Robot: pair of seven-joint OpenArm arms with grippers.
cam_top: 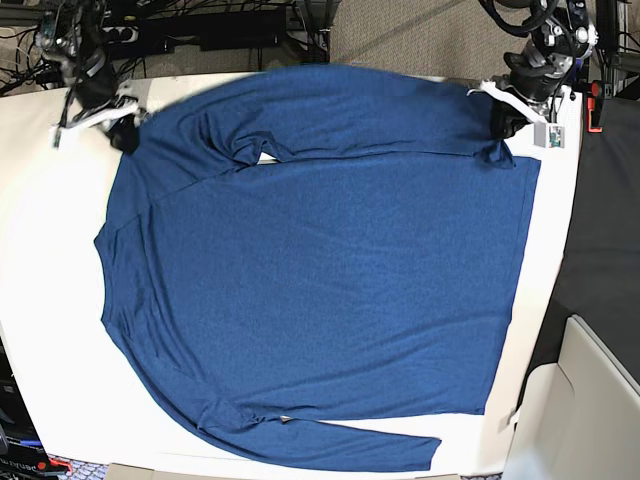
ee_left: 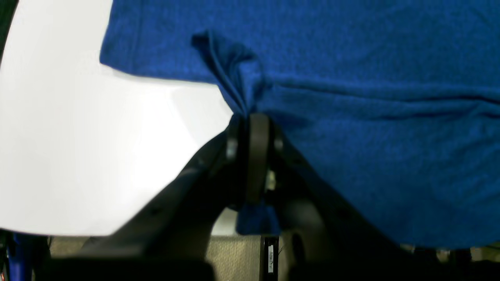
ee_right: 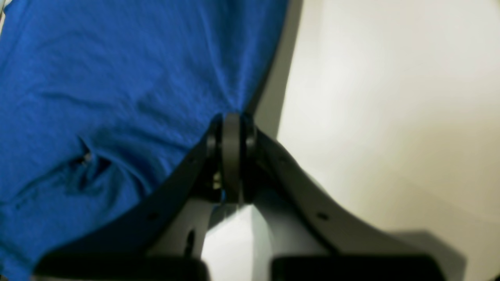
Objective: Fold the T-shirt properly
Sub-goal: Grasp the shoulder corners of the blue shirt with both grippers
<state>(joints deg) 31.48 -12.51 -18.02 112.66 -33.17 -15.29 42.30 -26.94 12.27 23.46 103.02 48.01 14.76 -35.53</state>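
Observation:
The T-shirt's near side (cam_top: 325, 80) sticks out past the table's near edge, so my grippers should first bring it outward toward the shirt's body (cam_top: 320, 205) and put it down there.
The dark blue long-sleeved T-shirt (cam_top: 320, 270) lies spread on the white table (cam_top: 45, 260) with its far edge held up. One sleeve runs along the far edge, the other along the near edge. My left gripper (cam_top: 503, 122) is shut on the shirt's far right corner; in the left wrist view (ee_left: 250, 117) a bunched fold of cloth (ee_left: 234, 78) rises from between the fingers. My right gripper (cam_top: 125, 135) is shut on the shirt's far left shoulder edge; in the right wrist view (ee_right: 231, 117) the cloth (ee_right: 117, 97) hangs from the closed jaws.
The table's far edge runs just behind both grippers, with cables and equipment (cam_top: 200, 25) beyond it. A dark floor strip (cam_top: 600, 240) and a pale box (cam_top: 595, 410) lie to the right of the table.

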